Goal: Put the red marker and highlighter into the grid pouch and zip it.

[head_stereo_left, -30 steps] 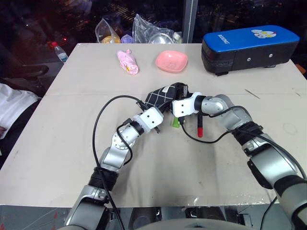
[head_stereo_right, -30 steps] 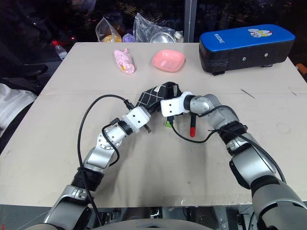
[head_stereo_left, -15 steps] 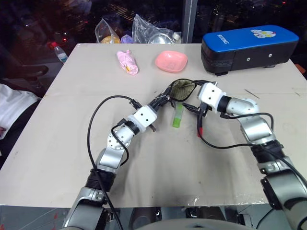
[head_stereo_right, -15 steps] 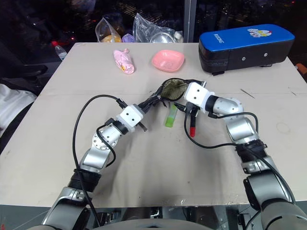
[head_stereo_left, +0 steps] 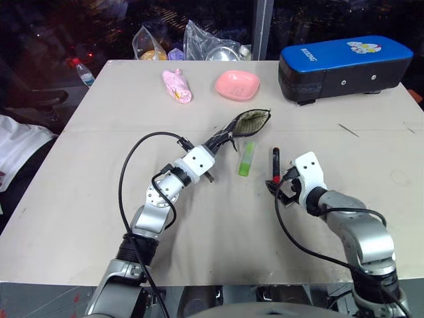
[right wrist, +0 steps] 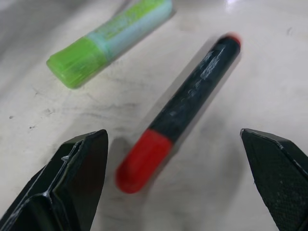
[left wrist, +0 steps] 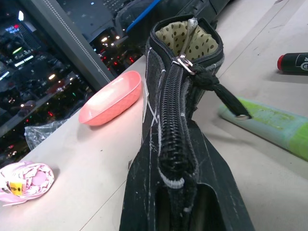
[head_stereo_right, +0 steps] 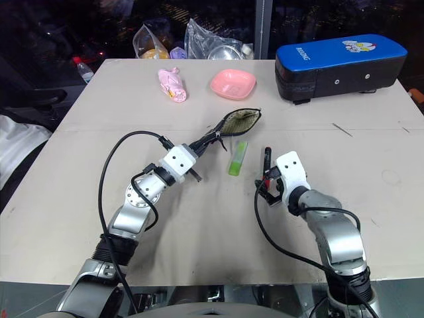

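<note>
My gripper will lift the red marker [head_stereo_left: 276,165] by its red end, and the red marker should stay in one piece because that red end sits flush [right wrist: 160,136] against its black body.
My left gripper [head_stereo_left: 217,144] is shut on the near end of the grid pouch [head_stereo_left: 245,124] and holds it edge-up above the table. The pouch's far end gapes open, showing a dotted beige lining [left wrist: 188,42]. The lime-green highlighter [head_stereo_left: 246,159] lies flat on the table just right of the pouch. The red marker [head_stereo_left: 274,164], black-bodied with a red end, lies parallel to the highlighter on its right. My right gripper [head_stereo_left: 281,191] is open and hovers at the marker's near red end [right wrist: 144,161], one finger on each side and touching nothing.
A big blue-and-black case [head_stereo_left: 344,63] stands at the back right. A pink bowl [head_stereo_left: 236,85] and a pink wrapped item [head_stereo_left: 177,86] sit behind the pouch. Plastic bags [head_stereo_left: 199,43] and a bottle [head_stereo_left: 83,71] are at the table's far edge.
My right gripper left the pouch, swung back toward me and rolled over, ending low at the marker's near end. The pouch mouth now stands open and the highlighter is uncovered. The left arm held still.
</note>
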Controlling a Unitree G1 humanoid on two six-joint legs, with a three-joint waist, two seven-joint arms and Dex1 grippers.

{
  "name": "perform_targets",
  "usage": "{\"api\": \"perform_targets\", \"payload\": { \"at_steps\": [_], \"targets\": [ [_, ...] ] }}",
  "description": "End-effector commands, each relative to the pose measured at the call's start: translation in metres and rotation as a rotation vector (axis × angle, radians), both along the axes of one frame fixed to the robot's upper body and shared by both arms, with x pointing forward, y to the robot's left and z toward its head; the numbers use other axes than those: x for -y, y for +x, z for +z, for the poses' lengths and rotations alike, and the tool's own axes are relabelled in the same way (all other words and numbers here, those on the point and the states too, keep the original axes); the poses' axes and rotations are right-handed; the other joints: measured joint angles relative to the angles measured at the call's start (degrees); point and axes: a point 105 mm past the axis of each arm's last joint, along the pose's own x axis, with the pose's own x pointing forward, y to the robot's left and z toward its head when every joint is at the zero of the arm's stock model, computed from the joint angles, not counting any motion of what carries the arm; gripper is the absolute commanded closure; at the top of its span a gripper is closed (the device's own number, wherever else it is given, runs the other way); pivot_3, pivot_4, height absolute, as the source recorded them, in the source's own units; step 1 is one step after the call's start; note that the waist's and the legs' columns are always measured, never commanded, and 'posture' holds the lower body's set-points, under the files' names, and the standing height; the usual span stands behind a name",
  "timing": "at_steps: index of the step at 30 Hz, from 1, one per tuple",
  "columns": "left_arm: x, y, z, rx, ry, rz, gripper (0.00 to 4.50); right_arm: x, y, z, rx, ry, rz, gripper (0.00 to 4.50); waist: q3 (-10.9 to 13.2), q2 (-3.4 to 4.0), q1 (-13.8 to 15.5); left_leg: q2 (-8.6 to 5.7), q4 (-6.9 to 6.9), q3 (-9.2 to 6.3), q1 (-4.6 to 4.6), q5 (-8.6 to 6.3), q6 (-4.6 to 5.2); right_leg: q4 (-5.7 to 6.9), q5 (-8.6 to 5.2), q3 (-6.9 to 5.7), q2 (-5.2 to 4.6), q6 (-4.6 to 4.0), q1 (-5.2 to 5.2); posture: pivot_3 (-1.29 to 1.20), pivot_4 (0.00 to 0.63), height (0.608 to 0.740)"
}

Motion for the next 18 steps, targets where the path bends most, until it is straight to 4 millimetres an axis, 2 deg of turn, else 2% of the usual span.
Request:
{"api": "perform_targets", "payload": {
  "at_steps": [1, 3, 4, 5, 6, 7, 9, 10, 12, 15, 18],
  "targets": [
    [0.003, -0.001, 0.010, 0.031, -0.020, -0.016, 4.50, 0.000, 0.003, -0.003, 0.017, -0.013, -0.050, 0.04, 0.0, 0.00, 0.0, 0.00, 0.00, 0.00, 0.00, 0.00, 0.00, -0.01, 0.00, 0.00, 0.00, 0.00, 0.00, 0.00, 0.150, 0.740],
    [0.003, -0.001, 0.010, 0.030, -0.019, -0.018, 4.50, -0.002, 0.003, -0.004, 0.019, -0.016, -0.055, 0.55, 0.0, -0.02, 0.0, -0.02, 0.00, 0.01, 0.00, 0.00, 0.00, -0.02, 0.00, 0.01, 0.00, 0.00, 0.00, 0.00, 0.150, 0.740],
    [0.003, -0.002, 0.010, 0.030, -0.018, -0.018, 4.50, -0.002, 0.003, -0.004, 0.020, -0.020, -0.055, 1.03, 0.0, -0.03, 0.0, -0.01, 0.00, 0.00, 0.00, 0.00, 0.00, -0.02, 0.00, 0.01, 0.00, 0.00, 0.00, 0.00, 0.150, 0.740],
    [0.003, -0.001, 0.010, 0.029, -0.018, -0.018, 4.50, -0.001, 0.004, -0.004, 0.026, -0.031, -0.060, 1.27, 0.0, -0.03, 0.0, -0.01, 0.00, 0.00, 0.00, 0.00, 0.00, -0.02, 0.00, 0.01, 0.00, 0.00, 0.00, 0.00, 0.150, 0.740],
    [0.003, -0.001, 0.010, 0.029, -0.017, -0.018, 4.50, 0.000, 0.004, -0.004, 0.031, -0.039, -0.064, 1.77, 0.0, -0.02, 0.0, -0.01, 0.00, 0.00, 0.00, 0.00, 0.00, -0.02, 0.00, 0.00, 0.00, 0.00, 0.00, 0.00, 0.150, 0.740],
    [0.002, -0.001, 0.010, 0.029, -0.017, -0.016, 4.50, 0.001, 0.005, -0.004, 0.032, -0.043, -0.070, 2.47, 0.0, -0.02, 0.0, -0.01, 0.00, -0.01, 0.00, 0.00, 0.00, -0.02, 0.00, 0.00, 0.02, 0.01, 0.00, 0.00, 0.150, 0.740],
    [0.002, -0.001, 0.010, 0.028, -0.016, -0.013, 4.50, 0.005, 0.006, -0.004, 0.026, -0.033, -0.096, 3.00, 0.0, -0.03, 0.0, -0.01, 0.00, -0.01, 0.00, 0.00, 0.00, -0.02, 0.00, 0.01, 0.04, 0.00, 0.00, 0.00, 0.150, 0.740],
    [0.001, -0.001, 0.009, 0.026, -0.017, -0.010, 4.50, 0.009, 0.008, -0.004, 0.027, -0.031, -0.124, 3.51, 0.0, -0.03, 0.0, -0.01, 0.00, -0.02, 0.00, 0.00, 0.00, -0.02, 0.00, 0.01, 0.04, 0.00, 0.00, 0.00, 0.150, 0.740],
    [0.000, -0.001, 0.008, 0.022, -0.021, -0.004, 4.50, 0.020, 0.013, 0.000, 0.041, -0.017, -0.187, 4.09, 0.0, -0.03, 0.0, 0.00, 0.00, -0.02, 0.00, 0.00, 0.00, -0.02, 0.00, 0.01, 0.04, 0.00, 0.00, 0.00, 0.150, 0.740],
    [-0.001, -0.001, 0.008, 0.022, -0.026, 0.000, 4.50, 0.037, 0.021, 0.012, 0.097, -0.038, -0.228, 4.21, 0.0, -0.04, 0.1, 0.00, 0.00, -0.02, 0.00, 0.00, 0.00, -0.02, 0.00, 0.00, 0.04, 0.01, 0.01, 0.00, 0.150, 0.740],
    [0.000, -0.001, 0.012, 0.026, -0.031, -0.004, 4.50, 0.056, 0.031, 0.036, 0.223, -0.142, -0.174, 4.21, 0.0, -0.05, 0.1, -0.02, 0.01, -0.01, -0.02, -0.01, 0.02, -0.03, 0.00, 0.01, -0.03, 0.01, 0.02, 0.00, 0.150, 0.740]
  ]
}}
